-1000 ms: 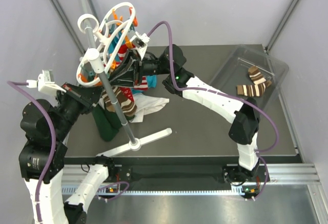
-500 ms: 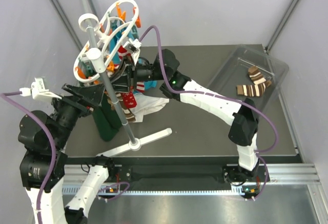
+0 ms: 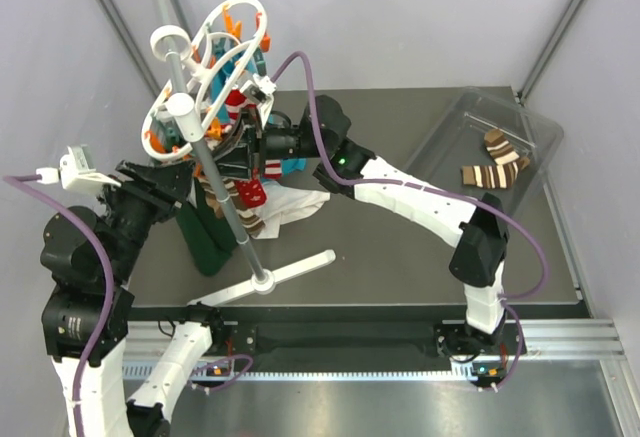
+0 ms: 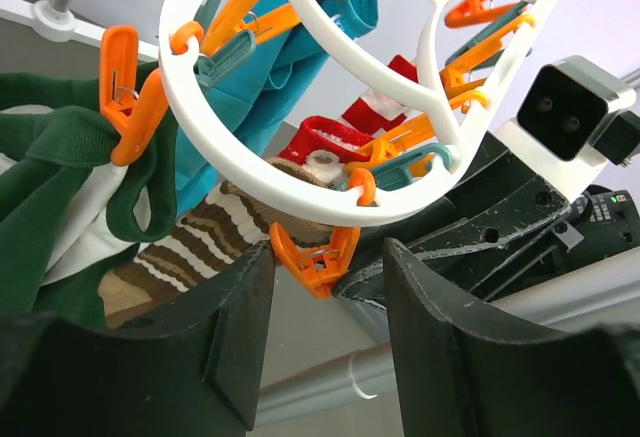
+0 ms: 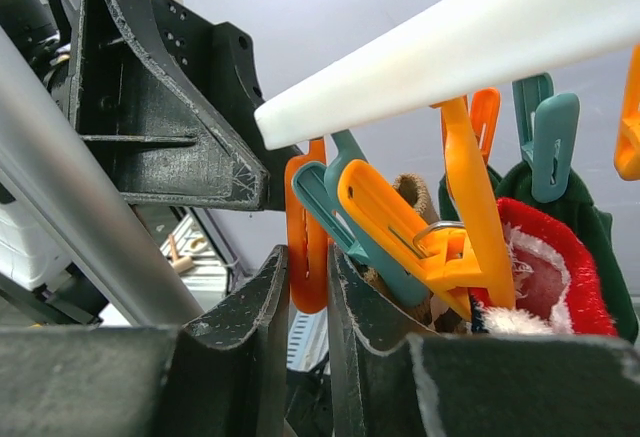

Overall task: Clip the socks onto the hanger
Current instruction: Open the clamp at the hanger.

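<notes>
The empty orange clip is in my right gripper at the ends of my left gripper's fingers, so next my right gripper lets go of it and gets the striped socks from the bin.
The white ring hanger with orange clips tops the grey pole. A brown-and-cream striped sock and a red-and-white sock hang from its clips. My left gripper is open just under the ring, an orange clip at its fingertips. In the top view the left gripper sits left of the pole. My right gripper is shut on the same orange clip, beside a red sock; from above the right gripper is under the hanger. More brown striped socks lie apart.
A clear plastic bin at the back right holds the loose striped socks. A dark green garment hangs from the hanger's clips, and a white cloth lies by the pole. The stand's white foot reaches toward the table's front.
My left gripper has gone from shut to open and drawn back to the left. The hanger has swung and tilted. My right gripper has shifted slightly left, staying on its clip.
</notes>
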Action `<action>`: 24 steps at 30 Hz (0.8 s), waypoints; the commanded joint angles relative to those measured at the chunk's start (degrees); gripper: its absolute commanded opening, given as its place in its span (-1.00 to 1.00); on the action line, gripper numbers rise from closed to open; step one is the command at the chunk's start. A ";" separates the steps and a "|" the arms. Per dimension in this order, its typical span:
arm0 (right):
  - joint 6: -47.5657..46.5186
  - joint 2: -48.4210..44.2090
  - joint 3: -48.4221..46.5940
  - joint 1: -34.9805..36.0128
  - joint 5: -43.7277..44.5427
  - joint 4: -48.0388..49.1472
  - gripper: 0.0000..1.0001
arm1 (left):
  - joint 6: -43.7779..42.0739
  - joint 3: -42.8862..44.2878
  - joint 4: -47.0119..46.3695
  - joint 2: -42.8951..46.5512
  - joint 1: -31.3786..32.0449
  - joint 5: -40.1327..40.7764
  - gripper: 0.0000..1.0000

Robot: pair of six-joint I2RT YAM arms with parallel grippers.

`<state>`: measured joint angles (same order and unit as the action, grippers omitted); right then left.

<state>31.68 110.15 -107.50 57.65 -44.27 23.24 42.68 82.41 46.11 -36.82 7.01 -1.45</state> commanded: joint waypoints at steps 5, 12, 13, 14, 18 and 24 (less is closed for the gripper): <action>-2.68 -2.83 -1.66 1.59 0.33 -1.09 -1.00 | -1.54 0.12 -4.18 -1.67 0.11 0.40 0.12; -3.21 -2.92 -1.74 1.77 0.15 -1.62 -1.00 | -2.51 0.12 -4.71 -2.64 0.11 -0.04 -0.47; -3.21 -3.01 -1.74 1.77 0.15 -1.62 -1.00 | -2.60 0.12 -4.45 -2.73 0.11 -0.04 -0.64; -3.21 -3.01 -1.74 1.77 0.06 -1.62 -1.00 | -2.68 0.29 -4.27 -2.91 0.20 -0.13 -0.76; -3.99 -3.36 -1.83 1.68 1.28 -4.85 -0.74 | -3.03 0.12 -4.10 -2.56 0.20 0.40 -1.00; -9.18 -11.61 5.36 -1.56 11.98 -13.21 0.19 | -4.26 0.21 -3.75 -2.47 0.11 0.84 -1.00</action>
<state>26.15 106.41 -104.57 57.56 -39.00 14.26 39.35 82.37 44.56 -38.48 7.01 -0.14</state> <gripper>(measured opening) 0.569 0.053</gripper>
